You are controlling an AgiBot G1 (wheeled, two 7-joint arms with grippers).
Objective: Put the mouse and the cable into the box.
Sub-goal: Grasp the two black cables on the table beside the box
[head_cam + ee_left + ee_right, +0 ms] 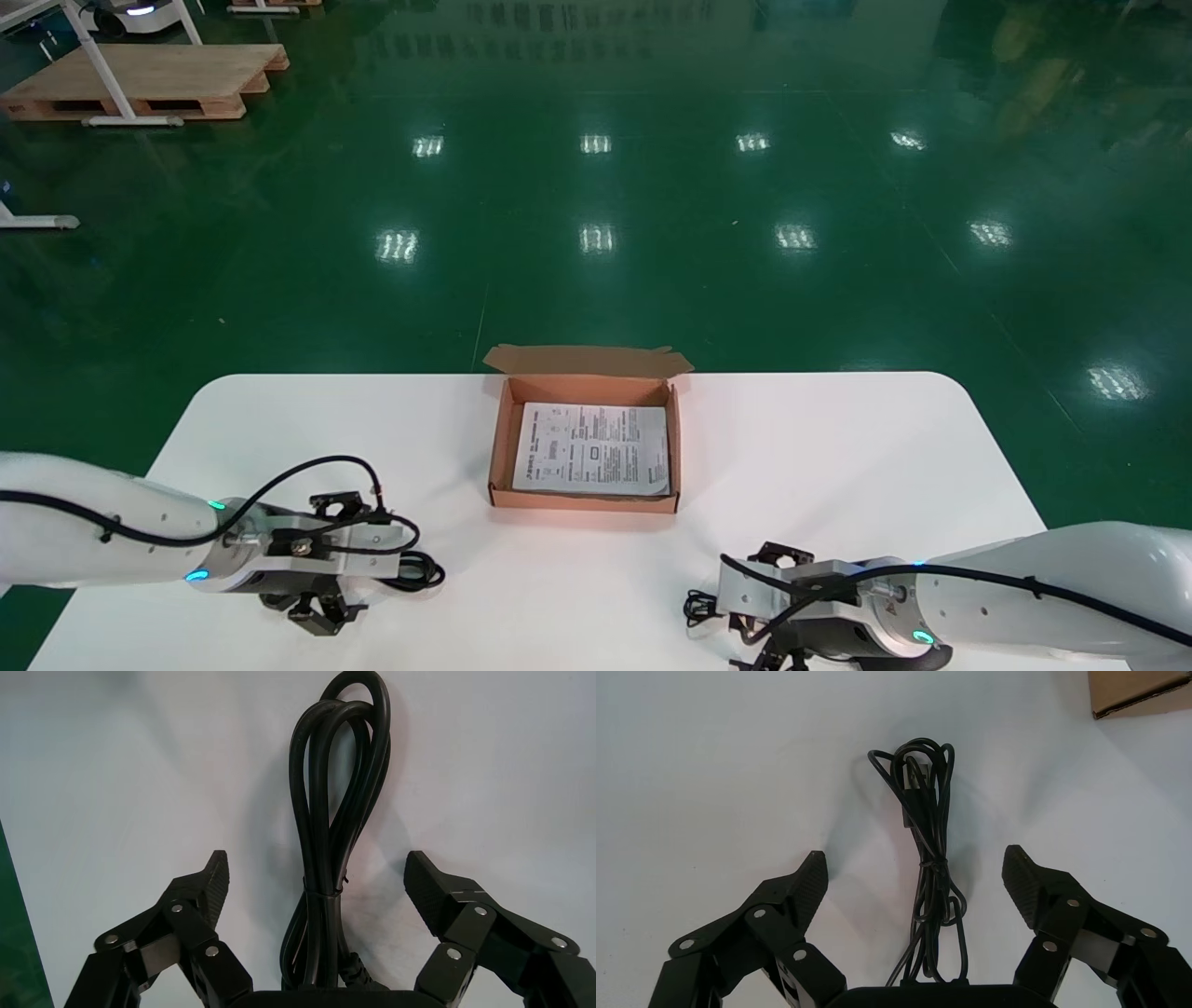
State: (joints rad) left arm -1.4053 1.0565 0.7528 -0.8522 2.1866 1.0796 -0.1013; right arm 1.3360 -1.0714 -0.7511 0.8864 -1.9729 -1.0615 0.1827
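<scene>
My gripper will lift the thick black cable bundle (421, 571) all together, and its loops will keep their shape, because a thin tie (322, 894) is tight around its middle.
A thick black cable bundle (330, 811), tied at its middle, lies on the white table (819, 447). My left gripper (316, 859) hovers over it, open, one finger on each side. In the head view this gripper (324, 610) is at the front left and the bundle's loop (424, 570) sticks out beside it. A thin black cable (926, 811), coiled and tied, lies under my open right gripper (916, 855) at the front right (759, 652). The open cardboard box (501, 438) sits at the table's far middle with a printed sheet (596, 447) inside. A black mouse partly shows beneath the right arm in the head view.
The box's lid flap (587, 359) stands open on its far side. A corner of the box (1137, 692) shows in the right wrist view. Bare table lies between the two arms and the box. Green floor lies beyond the table edges.
</scene>
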